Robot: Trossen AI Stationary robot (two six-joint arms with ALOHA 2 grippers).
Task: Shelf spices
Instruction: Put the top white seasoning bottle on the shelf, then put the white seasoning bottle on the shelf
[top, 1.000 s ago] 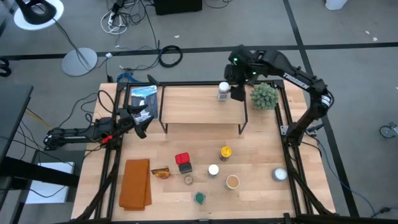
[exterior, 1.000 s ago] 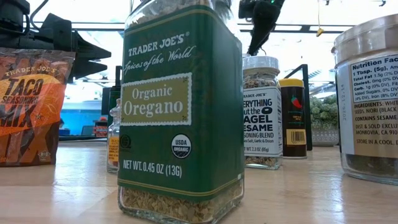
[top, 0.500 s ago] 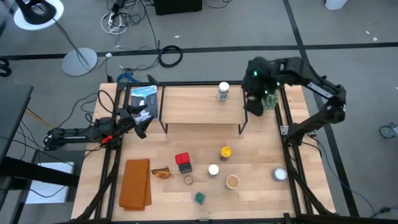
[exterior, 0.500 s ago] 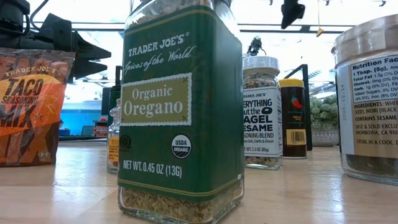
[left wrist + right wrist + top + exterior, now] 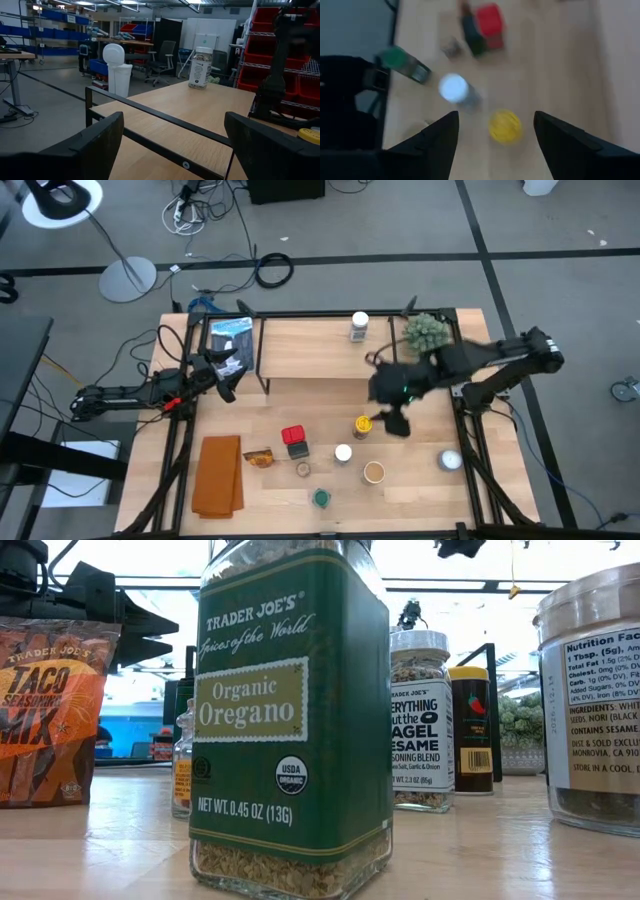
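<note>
The white-capped jar before the shelf (image 5: 343, 454) stands upright and clear of its neighbours, so my right gripper should go on moving open to the jar until the gripper's fingers are on both sides of the cap (image 5: 418, 640).
The shelf (image 5: 325, 360) stands at the table's far middle, with one white-capped jar (image 5: 359, 327) upright on its far right part; this jar also shows in the left wrist view (image 5: 201, 67). Several spices stand on the table in front of the shelf: a red tin (image 5: 293, 436), a yellow-lidded jar (image 5: 362, 425), a white-capped jar (image 5: 343, 453), a tan-lidded jar (image 5: 374, 472) and a green-lidded jar (image 5: 321, 498). My right gripper (image 5: 385, 422) is open and empty just right of the yellow-lidded jar (image 5: 505, 125), above it. My left gripper (image 5: 225, 382) waits open at the table's left edge.
A spiky green plant ball (image 5: 425, 332) sits right of the shelf. A white dome (image 5: 450, 461) lies near the right edge. An orange cloth (image 5: 218, 475) and a taco seasoning packet (image 5: 259, 459) lie at the near left. A blue packet (image 5: 230, 340) lies left of the shelf.
My right gripper has left the white-capped jar on the shelf and gone toward the near edge. It now hangs over the spices in front of the shelf. The jar stays upright on the shelf.
</note>
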